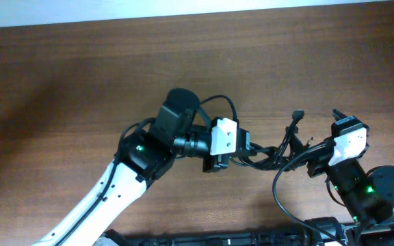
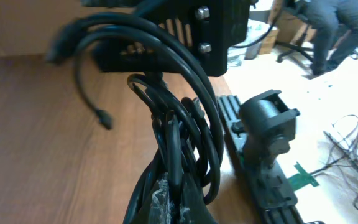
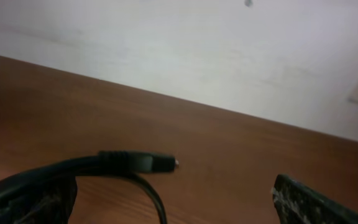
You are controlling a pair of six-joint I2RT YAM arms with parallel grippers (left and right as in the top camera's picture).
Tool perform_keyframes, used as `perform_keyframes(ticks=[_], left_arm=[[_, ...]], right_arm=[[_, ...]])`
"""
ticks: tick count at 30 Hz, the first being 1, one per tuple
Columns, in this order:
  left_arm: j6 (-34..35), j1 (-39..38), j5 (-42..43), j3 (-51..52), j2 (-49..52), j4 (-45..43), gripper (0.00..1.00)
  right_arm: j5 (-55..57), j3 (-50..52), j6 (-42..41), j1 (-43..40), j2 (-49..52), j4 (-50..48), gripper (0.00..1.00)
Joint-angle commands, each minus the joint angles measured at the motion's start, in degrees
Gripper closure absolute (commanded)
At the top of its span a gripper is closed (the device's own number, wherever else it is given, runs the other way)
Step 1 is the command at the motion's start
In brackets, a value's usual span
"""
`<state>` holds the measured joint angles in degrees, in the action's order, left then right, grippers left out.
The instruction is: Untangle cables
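The plug's cord (image 3: 79, 165) is lying across a finger of my open right gripper. My left gripper should pull the bundle (image 1: 273, 161) clear before my right gripper grips it.
The cables (image 1: 280, 149) are thin black cords bunched in a small tangle between my two grippers, held off the brown table (image 1: 81, 82). My left gripper (image 1: 249, 153) reaches in from the left, shut on a strand of the bundle. In the left wrist view, its fingertips (image 2: 164, 200) pinch one cord while loops (image 2: 191, 118) rise above them and a loose plug (image 2: 105, 118) hangs at the left. My right gripper (image 1: 320, 137) sits at the tangle's right side, open wide. One cable plug (image 3: 140, 162) lies across between its fingers (image 3: 306, 204), untouched.
The right arm's base (image 2: 267, 124) and a black rail (image 2: 253, 168) stand along the table's front edge. A white wall (image 3: 197, 50) closes off the far side. Bare wood stretches to the left and behind the arms.
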<state>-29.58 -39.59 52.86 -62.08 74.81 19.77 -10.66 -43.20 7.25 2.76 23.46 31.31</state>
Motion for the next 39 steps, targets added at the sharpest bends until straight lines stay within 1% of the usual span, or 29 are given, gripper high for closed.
perform_keyframes(ticks=[1, 3, 8, 11, 15, 21, 29, 33, 35, 39], left_arm=[[-1.4, 3.5, -0.2, 0.0, 0.2, -1.1, 1.0], [-1.2, 5.3, -0.1, 0.0, 0.2, -1.7, 1.0], [1.9, 8.8, 0.1, 0.0, 0.1, -5.3, 1.0], [1.9, 9.1, 1.9, 0.0, 0.1, -8.0, 1.0], [1.9, 9.1, 6.6, 0.0, 0.1, -11.7, 1.0], [1.8, 9.1, 16.6, 0.0, 0.1, -14.6, 1.0], [1.8, 9.0, 23.8, 0.0, 0.1, -13.7, 1.0], [1.6, 9.0, 23.0, 0.0, 0.1, -9.9, 1.0], [1.6, 9.0, 19.0, 0.0, 0.1, -7.0, 1.0], [1.6, 9.0, 10.1, 0.0, 0.1, -1.0, 1.0]], right_arm=[[5.4, -0.9, -0.4, -0.2, -0.1, 1.2, 0.01], [5.4, -0.9, -0.4, -0.2, -0.1, 2.2, 0.01], [4.7, -0.9, 0.2, -0.2, -0.1, 3.5, 0.01], [-0.1, -0.9, 5.0, -0.2, -0.1, 4.5, 0.01], [-6.4, -0.9, 9.5, -0.2, -0.1, 4.5, 0.01], [-6.5, -0.9, 9.5, -0.2, -0.1, 4.2, 0.01], [-6.5, -0.9, 9.5, -0.2, -0.1, 2.7, 0.01], [-5.0, -0.9, 9.4, -0.2, -0.1, 1.2, 0.01], [-2.0, -0.9, 7.9, -0.2, -0.1, 1.3, 0.01], [6.0, -0.9, 1.3, -0.2, -0.1, 1.3, 0.01]])
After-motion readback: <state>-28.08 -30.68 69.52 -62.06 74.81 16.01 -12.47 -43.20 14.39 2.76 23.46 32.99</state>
